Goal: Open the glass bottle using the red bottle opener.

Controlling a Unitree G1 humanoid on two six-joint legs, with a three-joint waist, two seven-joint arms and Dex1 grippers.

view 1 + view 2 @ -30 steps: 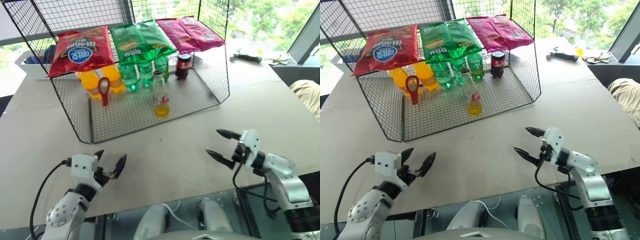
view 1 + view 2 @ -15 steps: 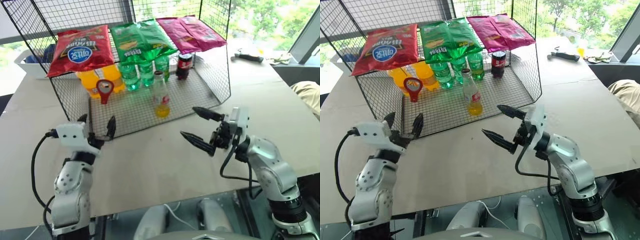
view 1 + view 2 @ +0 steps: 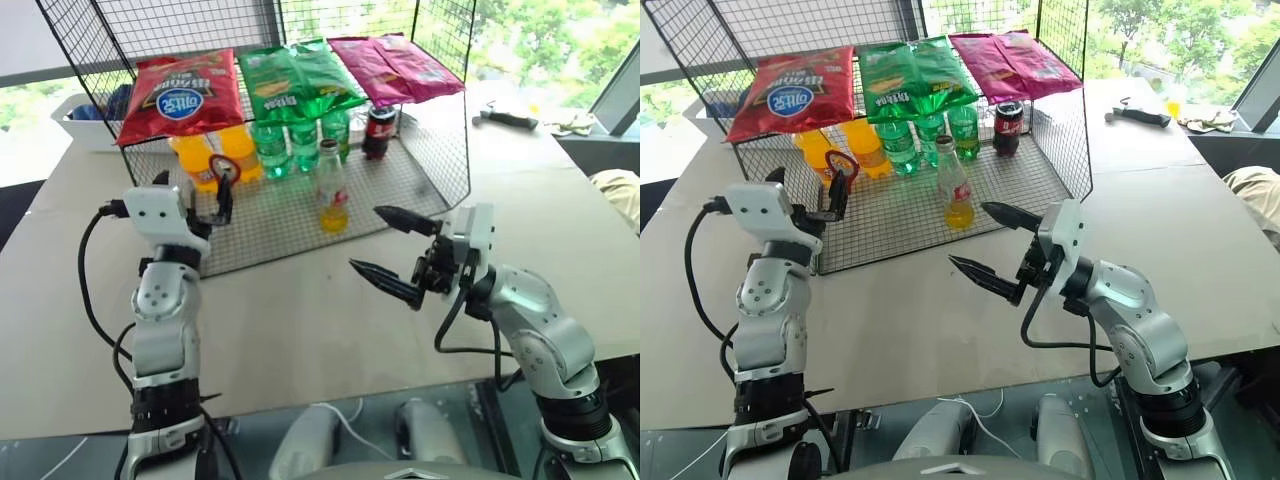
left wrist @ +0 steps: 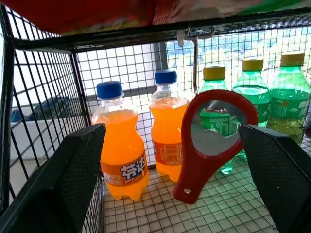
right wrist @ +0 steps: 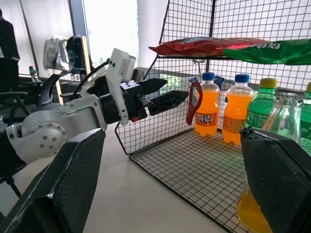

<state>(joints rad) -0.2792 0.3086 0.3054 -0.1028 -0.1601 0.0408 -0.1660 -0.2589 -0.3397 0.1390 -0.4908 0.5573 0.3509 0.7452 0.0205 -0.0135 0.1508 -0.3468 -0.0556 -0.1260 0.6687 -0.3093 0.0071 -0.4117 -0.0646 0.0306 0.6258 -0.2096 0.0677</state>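
My gripper will carry the red bottle opener point(image 4: 200, 171) away, and the bottle opener will come off the hook alone, because a thin metal hook point(image 4: 195, 65) reaches down into the ring.
The glass bottle point(image 3: 333, 190) stands upright on the wire rack's floor point(image 3: 280, 225), yellow-orange liquid in its lower part. The red bottle opener point(image 4: 194, 170) hangs in front of the orange bottles point(image 4: 121, 145), at the rack's left side. My left gripper point(image 3: 195, 190) is open, raised at the rack's front left, with the opener point(image 3: 215, 170) just ahead of its fingers and apart from them. My right gripper point(image 3: 392, 250) is open over the table, in front of the rack and a little right of the glass bottle, pointing left, with nothing in it.
The wire rack carries red, green and magenta snack bags point(image 3: 300, 75) on top. Inside stand green bottles point(image 3: 290, 145) and a dark cola bottle point(image 3: 378, 130). A white bin point(image 3: 85, 115) sits behind the rack's left side, a tool point(image 3: 505, 117) far right.
My left arm rose and reached forward, bringing its open gripper from low over the table's near edge up to the opener. The right gripper lifted and swung left, then nearly stopped.
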